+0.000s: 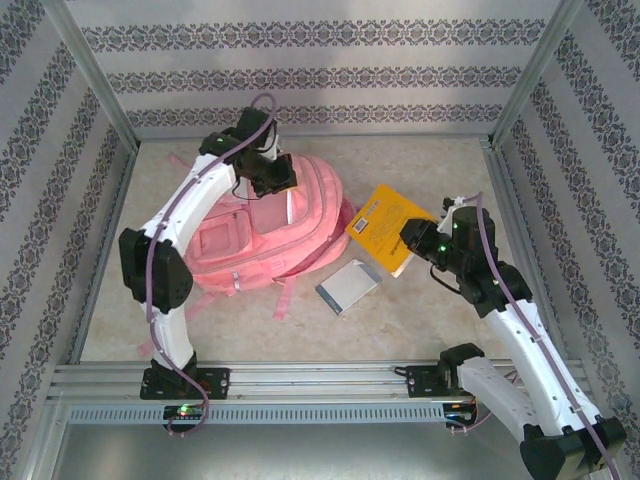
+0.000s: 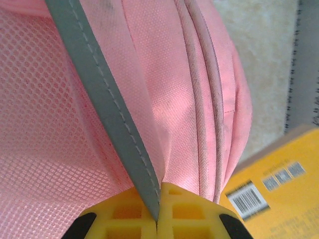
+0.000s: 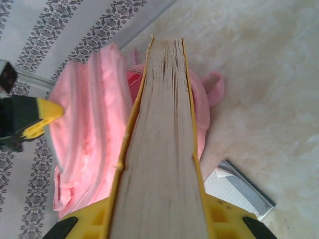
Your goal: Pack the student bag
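Note:
My left gripper keeps its grip on the bag's grey strip [image 2: 113, 104] and keeps pulling until the bag's opening gets wider, then lets go, because the bag's open side [image 1: 342, 224] faces the yellow book.
The student bag [image 1: 270, 240], a large pink backpack, lies flat on the table left of centre. My left gripper [image 1: 274, 183] sits at the bag's far top edge. In the left wrist view this gripper [image 2: 158, 209] is shut on a grey stitched strip [image 2: 104, 99] of the bag [image 2: 189, 89], and pink fabric bunches around the yellow fingers [image 2: 192, 209]. My right gripper [image 1: 407, 243] is shut on a thick yellow book [image 1: 385, 222] and holds it just right of the bag. The book's page edge [image 3: 162, 149] runs up between the yellow fingers [image 3: 227, 216], towards the bag [image 3: 89, 144].
A thin grey notebook [image 1: 348, 287] with a squared page lies on the table between the bag and the right arm, and is seen too as the notebook [image 3: 239, 189] under the book. Patterned walls and metal frame posts [image 1: 100, 100] enclose the table.

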{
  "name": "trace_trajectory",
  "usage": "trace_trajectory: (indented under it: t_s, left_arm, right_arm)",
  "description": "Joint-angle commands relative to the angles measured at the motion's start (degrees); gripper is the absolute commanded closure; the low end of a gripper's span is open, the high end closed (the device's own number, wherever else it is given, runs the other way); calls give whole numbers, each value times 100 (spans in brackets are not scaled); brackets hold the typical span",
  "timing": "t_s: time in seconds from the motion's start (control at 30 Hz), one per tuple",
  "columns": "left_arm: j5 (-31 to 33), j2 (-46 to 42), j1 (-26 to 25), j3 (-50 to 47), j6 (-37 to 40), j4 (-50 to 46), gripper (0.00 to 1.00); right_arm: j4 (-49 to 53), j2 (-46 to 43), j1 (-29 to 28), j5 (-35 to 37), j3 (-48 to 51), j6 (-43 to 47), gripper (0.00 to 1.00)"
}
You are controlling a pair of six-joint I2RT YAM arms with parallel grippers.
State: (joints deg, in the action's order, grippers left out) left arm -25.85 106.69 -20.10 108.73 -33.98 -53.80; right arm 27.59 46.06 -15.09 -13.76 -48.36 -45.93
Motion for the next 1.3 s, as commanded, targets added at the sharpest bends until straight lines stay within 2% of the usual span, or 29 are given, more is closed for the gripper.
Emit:
trace_trajectory:
  t_s: [0.0, 0.1, 0.2, 0.3, 0.43, 0.47, 0.57, 0.67, 0.77, 0.87, 1.03, 1.17, 1.27]
  left_arm:
    - [-532, -769, 63, -94, 347, -36, 100]
    - [-891, -1027, 62, -192, 397, -93, 100]
    - [-1200, -1241, 55, -325, 436, -169, 100]
    - [-1479, -1411, -14, -588, 426, -180, 100]
    - [-1652, -1359, -299, -817, 544, -356, 100]
    - [-1558, -1321, -350, -818, 549, -416, 99]
    - [-907, -1244, -479, -587, 568, -749, 80]
    - [11, -1169, -518, -5, 544, -1271, 61]
    - [659, -950, -620, 845, 618, -1931, 58]
    - [1225, -564, -972, 1836, 747, -2557, 54]
    - [1984, 760, -1680, 4048, 417, -3857, 48]
    - [2102, 1757, -2033, 5440, 60, -4571, 47]
    - [2186, 1957, -2197, 5499, -72, -4506, 47]
  right_arm:
    - [-132, -1, 43, 110, -374, 423, 100]
    - [-162, 41, 44, 45, -447, 502, 100]
    - [-597, 51, 41, -334, -315, 326, 100]
    - [-1390, 158, 42, -993, -94, -273, 100]
    - [-3004, 569, 4, -1906, 302, -1628, 100]
    - [-3419, 677, -23, -2074, 408, -2014, 100]
    - [-4450, 1020, -97, -2438, 606, -3069, 100]
    - [-4865, 1065, -161, -2394, 718, -3594, 100]
    - [-5111, 1053, -238, -2276, 810, -3901, 100]
    - [-5177, 1051, -292, -2229, 828, -3993, 100]
    - [-5052, 1033, -396, -2203, 779, -3894, 100]
    - [-4984, 1010, -483, -2158, 793, -3845, 100]
    - [-4966, 1005, -519, -2140, 803, -3828, 100]
